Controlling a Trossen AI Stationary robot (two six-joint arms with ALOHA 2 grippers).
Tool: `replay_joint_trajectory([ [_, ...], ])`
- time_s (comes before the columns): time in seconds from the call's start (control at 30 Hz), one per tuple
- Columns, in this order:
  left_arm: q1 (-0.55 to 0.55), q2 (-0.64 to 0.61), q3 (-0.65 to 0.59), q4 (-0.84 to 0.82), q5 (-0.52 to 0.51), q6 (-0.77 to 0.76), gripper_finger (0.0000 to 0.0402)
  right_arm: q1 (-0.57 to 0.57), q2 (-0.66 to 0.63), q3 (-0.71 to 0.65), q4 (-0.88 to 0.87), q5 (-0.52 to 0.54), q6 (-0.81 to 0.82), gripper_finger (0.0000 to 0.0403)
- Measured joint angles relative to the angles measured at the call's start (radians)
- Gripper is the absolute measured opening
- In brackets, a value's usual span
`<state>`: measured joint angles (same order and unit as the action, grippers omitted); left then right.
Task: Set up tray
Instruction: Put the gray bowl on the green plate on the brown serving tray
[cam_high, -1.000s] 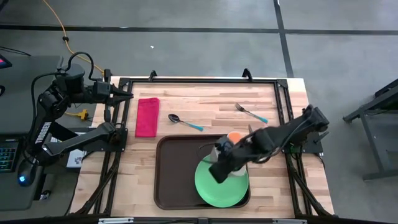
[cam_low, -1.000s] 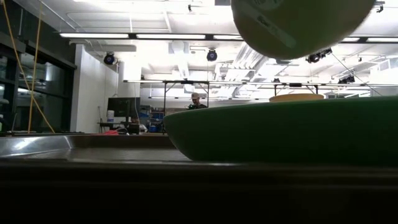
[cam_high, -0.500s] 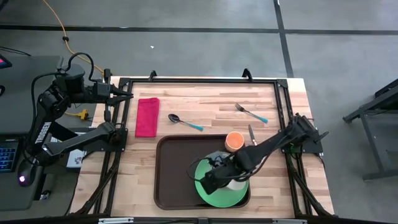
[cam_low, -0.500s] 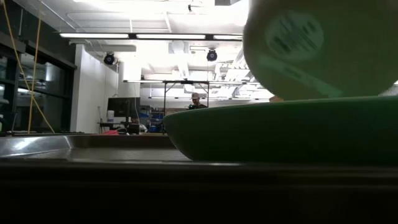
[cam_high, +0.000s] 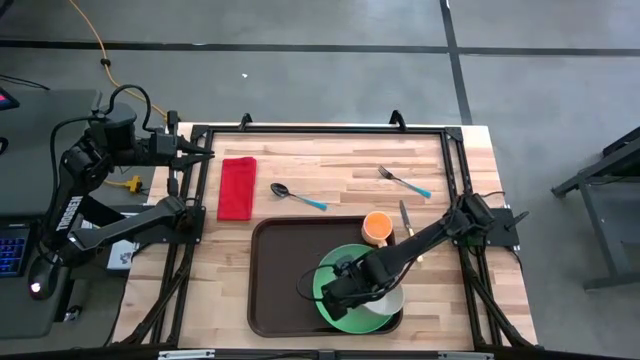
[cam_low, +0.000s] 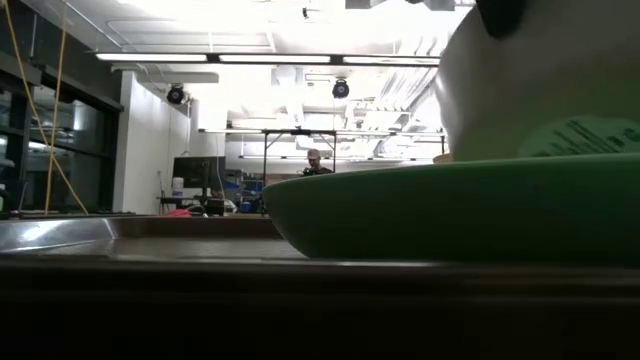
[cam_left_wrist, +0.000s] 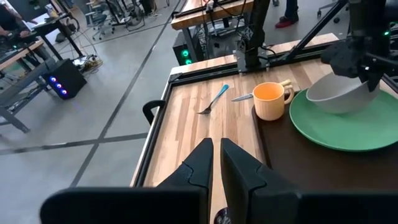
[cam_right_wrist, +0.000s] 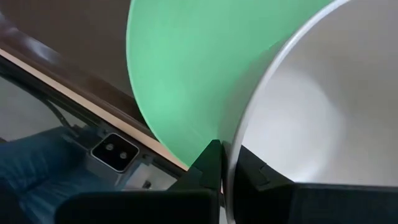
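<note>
The white bowl (cam_high: 387, 302) is hanging low inside the green plate's rim (cam_high: 356, 322) with its open side up. My right gripper should go on lowering the bowl until it rests there, then let go.
The dark brown tray (cam_high: 280, 285) lies at the table's near middle, and the green plate (cam_high: 345, 272) lies on its right half. My right gripper (cam_high: 335, 290) is shut on a white bowl (cam_high: 388, 300) low over the plate's near right part. The bowl (cam_left_wrist: 341, 93) is tilted in the left wrist view. An orange cup (cam_high: 377, 227) stands at the tray's far right corner. My left gripper (cam_high: 208, 154) waits part open and bare, raised at the table's far left. My right gripper pinches the bowl's rim (cam_right_wrist: 235, 146), one finger (cam_right_wrist: 208, 165) outside the wall and one finger (cam_right_wrist: 264, 174) inside. The fingers point steeply down, coming from the table's right. The bowl hangs tilted, its underside (cam_left_wrist: 339, 111) at the plate; whether it touches, I cannot tell.
A red napkin (cam_high: 237, 187), a spoon (cam_high: 298, 195) and a fork (cam_high: 403, 181) lie on the bare wood beyond the tray. A knife (cam_high: 405, 215) lies beside the cup. The tray's left half is bare.
My right gripper has sunk and gone toward the table's near edge, still shut on the bowl, and has tipped to point more steeply down. The bowl has come down from above the plate into its near right part and has tilted.
</note>
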<state>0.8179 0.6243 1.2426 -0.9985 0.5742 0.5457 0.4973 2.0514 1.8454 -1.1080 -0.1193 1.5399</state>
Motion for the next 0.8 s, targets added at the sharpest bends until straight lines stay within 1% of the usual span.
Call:
replay_joint_trajectory([
  [0.1,0.000,0.000,0.000,0.000,0.005,0.000,0.0062,0.000,0.000,-0.021,0.021,-0.017,-0.003,0.0000],
  [0.17,0.000,0.000,0.000,0.000,0.007,0.000,0.0062,0.000,0.000,-0.040,0.049,-0.049,-0.012,0.0000],
  [0.23,0.000,0.000,0.000,0.000,0.014,0.000,0.0062,-0.001,-0.001,-0.070,0.118,-0.071,-0.018,0.0000],
  [0.4,0.000,0.000,0.000,0.000,0.018,0.000,0.0062,-0.005,-0.003,-0.135,0.249,-0.074,-0.013,0.0002],
  [0.63,0.000,-0.001,0.000,0.000,0.018,0.000,0.0062,-0.008,-0.003,-0.145,0.260,-0.074,-0.038,0.0003],
  [0.8,0.000,-0.001,0.000,-0.001,0.018,0.000,0.0062,-0.013,-0.002,-0.146,0.270,-0.081,-0.056,0.0027],
])
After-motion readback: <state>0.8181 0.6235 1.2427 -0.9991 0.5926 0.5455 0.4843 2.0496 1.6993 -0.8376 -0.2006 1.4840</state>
